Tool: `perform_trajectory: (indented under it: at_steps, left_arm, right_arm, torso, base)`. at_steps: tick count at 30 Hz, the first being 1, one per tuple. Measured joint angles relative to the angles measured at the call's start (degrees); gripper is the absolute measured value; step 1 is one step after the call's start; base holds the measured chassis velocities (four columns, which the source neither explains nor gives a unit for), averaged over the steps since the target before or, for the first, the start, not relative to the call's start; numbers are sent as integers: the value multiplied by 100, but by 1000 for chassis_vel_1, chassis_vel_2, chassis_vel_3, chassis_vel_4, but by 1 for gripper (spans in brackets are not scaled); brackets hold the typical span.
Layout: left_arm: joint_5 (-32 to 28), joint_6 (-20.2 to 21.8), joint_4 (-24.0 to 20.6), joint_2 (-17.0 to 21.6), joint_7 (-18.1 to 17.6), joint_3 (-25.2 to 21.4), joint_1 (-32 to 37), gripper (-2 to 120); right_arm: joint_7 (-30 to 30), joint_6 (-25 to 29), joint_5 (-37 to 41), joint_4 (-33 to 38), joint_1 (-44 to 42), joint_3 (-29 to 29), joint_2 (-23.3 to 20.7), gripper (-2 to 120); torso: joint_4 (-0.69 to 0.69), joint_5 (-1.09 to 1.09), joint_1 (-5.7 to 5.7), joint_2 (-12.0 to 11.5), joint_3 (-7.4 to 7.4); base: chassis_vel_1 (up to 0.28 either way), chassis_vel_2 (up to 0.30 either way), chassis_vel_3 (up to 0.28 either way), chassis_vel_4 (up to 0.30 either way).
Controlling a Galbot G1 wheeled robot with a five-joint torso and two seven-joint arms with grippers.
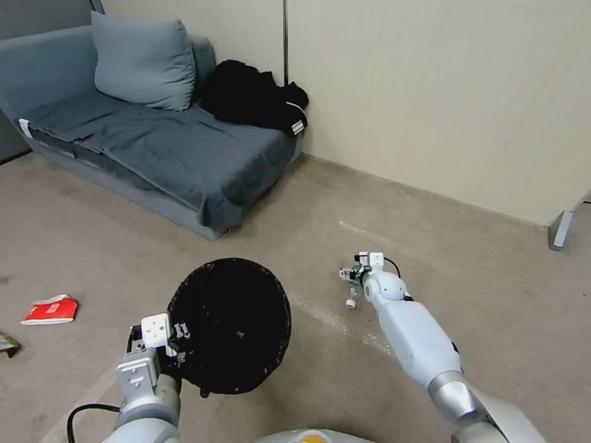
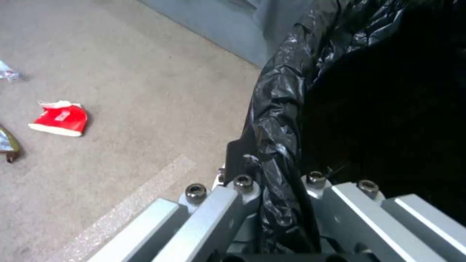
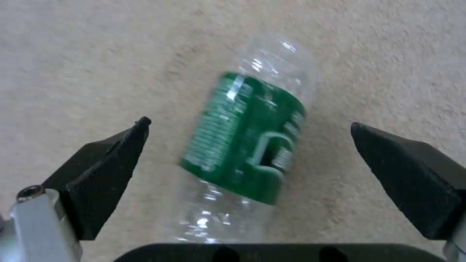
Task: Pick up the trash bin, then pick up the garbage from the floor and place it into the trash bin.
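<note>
The clear end lets the carpet show through, so the plastic bottle will be empty and sink in at its green label when the robot lifts it.
The trash bin (image 1: 231,326), round with a crinkly black liner (image 2: 281,120), is held off the floor in front of me, its mouth facing up. My left gripper (image 1: 178,343) is shut on the bin's near-left rim (image 2: 276,174). My right arm reaches down to the carpet, where a clear plastic bottle (image 1: 352,296) with a green label (image 3: 247,138) lies. My right gripper (image 3: 250,125) is open, one black finger (image 3: 107,171) on each side of the bottle and apart from it. More garbage lies on the left: a flattened red-and-white carton (image 1: 50,309) (image 2: 60,118) and a dark wrapper (image 1: 7,344) (image 2: 7,143).
A grey sofa (image 1: 154,147) with a cushion and a black garment (image 1: 252,95) stands at the back left against the wall. A metal leg (image 1: 560,229) stands at the far right. Open carpet lies between the sofa and my arms. A small clear scrap (image 2: 7,71) lies beyond the carton.
</note>
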Motion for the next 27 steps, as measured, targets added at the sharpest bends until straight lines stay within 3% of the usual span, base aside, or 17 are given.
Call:
perform_trajectory:
  at_steps: [8, 13, 14, 18, 21, 27]
  left_arm:
    - [54, -24, 4, -18, -4, 59, 9, 1]
    - [71, -27, 4, -25, -5, 69, 10, 1]
    - [72, -29, 4, -27, -5, 69, 10, 1]
    - [75, -30, 4, -31, -5, 75, 11, 1]
    - [78, -31, 2, -34, -5, 89, 11, 1]
    - [79, -31, -1, -33, -5, 92, 11, 1]
  right_arm:
    - [-93, 206, -211, -426, 100, 256, 81, 91]
    - [-103, 256, -222, -488, 125, 306, 112, 73]
    - [-103, 263, -222, -490, 124, 306, 118, 64]
    - [-103, 272, -225, -490, 124, 306, 128, 55]
    - [-95, 296, -239, -489, 116, 309, 138, 39]
    - [-90, 335, -258, -496, 103, 327, 127, 25]
  torso:
    - [0, 0, 0, 0, 0]
    - [0, 0, 0, 0, 0]
    - [0, 0, 0, 0, 0]
    - [0, 0, 0, 0, 0]
    - [0, 0, -1, 0, 0]
    - [1, 0, -1, 0, 0]
  base:
    - [0, 0, 0, 0]
    - [0, 0, 0, 0]
    - [0, 0, 0, 0]
    - [0, 0, 0, 0]
    - [0, 0, 0, 0]
    - [0, 0, 0, 0]
